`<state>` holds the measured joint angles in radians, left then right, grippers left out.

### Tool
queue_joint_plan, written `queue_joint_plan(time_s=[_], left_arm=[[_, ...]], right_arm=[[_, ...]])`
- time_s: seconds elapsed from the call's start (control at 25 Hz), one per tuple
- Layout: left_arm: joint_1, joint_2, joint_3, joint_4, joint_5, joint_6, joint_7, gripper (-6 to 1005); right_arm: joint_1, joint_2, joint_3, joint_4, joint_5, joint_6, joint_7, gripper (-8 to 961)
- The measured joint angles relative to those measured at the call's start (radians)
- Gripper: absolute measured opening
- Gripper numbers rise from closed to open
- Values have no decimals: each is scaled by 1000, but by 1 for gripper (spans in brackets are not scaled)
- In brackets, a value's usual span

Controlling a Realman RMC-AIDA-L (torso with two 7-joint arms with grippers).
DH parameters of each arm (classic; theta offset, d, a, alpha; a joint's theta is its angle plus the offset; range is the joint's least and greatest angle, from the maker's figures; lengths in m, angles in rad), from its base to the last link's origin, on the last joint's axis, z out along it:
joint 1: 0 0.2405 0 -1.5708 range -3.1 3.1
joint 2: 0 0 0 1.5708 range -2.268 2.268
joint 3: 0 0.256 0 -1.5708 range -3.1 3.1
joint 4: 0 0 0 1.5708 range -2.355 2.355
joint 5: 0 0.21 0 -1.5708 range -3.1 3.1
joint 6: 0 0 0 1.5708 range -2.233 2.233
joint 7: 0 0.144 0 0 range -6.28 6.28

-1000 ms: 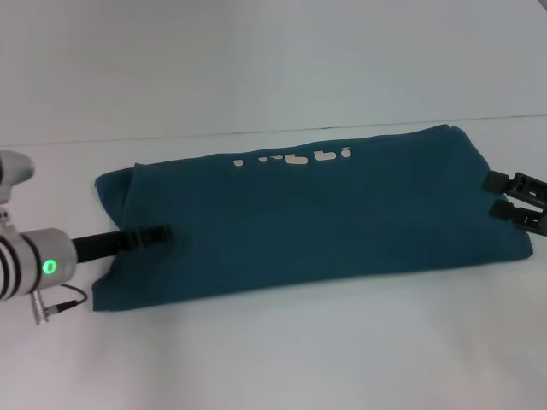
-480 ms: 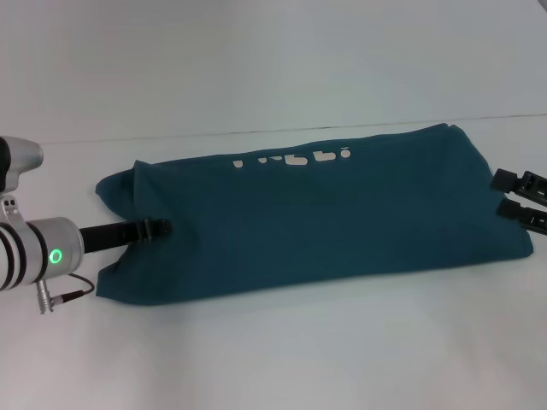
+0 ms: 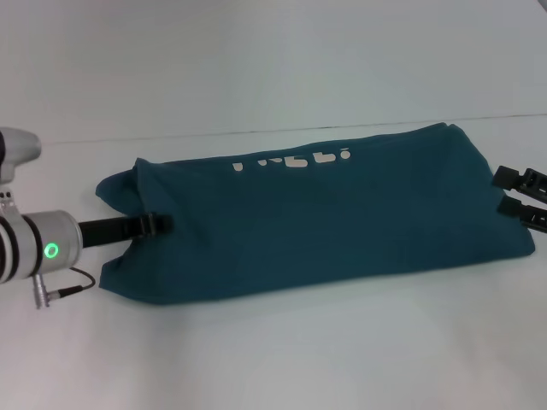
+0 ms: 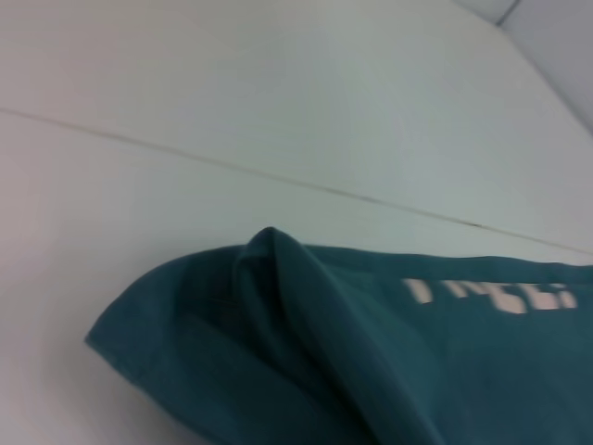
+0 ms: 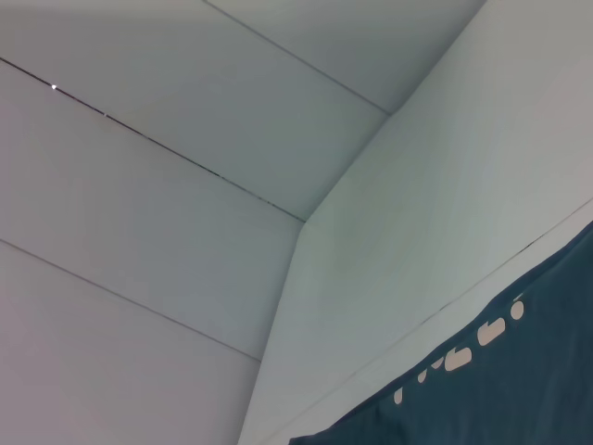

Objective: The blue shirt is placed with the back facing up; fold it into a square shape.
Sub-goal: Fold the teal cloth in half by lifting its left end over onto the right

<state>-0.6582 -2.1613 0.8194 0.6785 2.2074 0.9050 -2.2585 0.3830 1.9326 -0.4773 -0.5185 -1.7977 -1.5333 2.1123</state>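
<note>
The blue shirt's opposite end [image 3: 504, 243] is out by my right gripper, so next my left gripper pulls the bunched end [image 3: 155, 190] back and upward before it folds that end over.
The blue shirt [image 3: 342, 213] lies as a long teal band across the white table, with pale lettering [image 3: 291, 160] showing along its far edge. My left gripper [image 3: 161, 224] is shut on the fabric at the shirt's left end, which is bunched and slightly raised. At the shirt's right edge my right gripper [image 3: 511, 195] is open, its two black fingers apart. The left wrist view shows the rumpled left end of the shirt [image 4: 306, 371]. The right wrist view catches only a corner of the shirt [image 5: 519, 389] with lettering.
The white table [image 3: 273, 359] extends in front of and behind the shirt. A seam in the table top runs just beyond the shirt's far edge. A thin cable [image 3: 64, 290] hangs from my left wrist.
My left gripper has risen a little and shifted right, pulling the shirt's left end inward; the near left corner has slid right. The right gripper has barely moved.
</note>
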Motion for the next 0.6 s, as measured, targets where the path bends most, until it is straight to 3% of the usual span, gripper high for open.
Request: queue_joint_plan(time_s=[0.16,0.36,0.6], left_arm=[[31,9,-7,86,4,81,-47,114],[55,47,-19,130,27,117,-81,114],[49,74,-117,132,150,126,-82,114]], right_arm=[[-4,5,9,0,-3,0,0,947],[-13,7,12,0,-2,1,0,947],[-16,7,16,1,-1,7,0,947]])
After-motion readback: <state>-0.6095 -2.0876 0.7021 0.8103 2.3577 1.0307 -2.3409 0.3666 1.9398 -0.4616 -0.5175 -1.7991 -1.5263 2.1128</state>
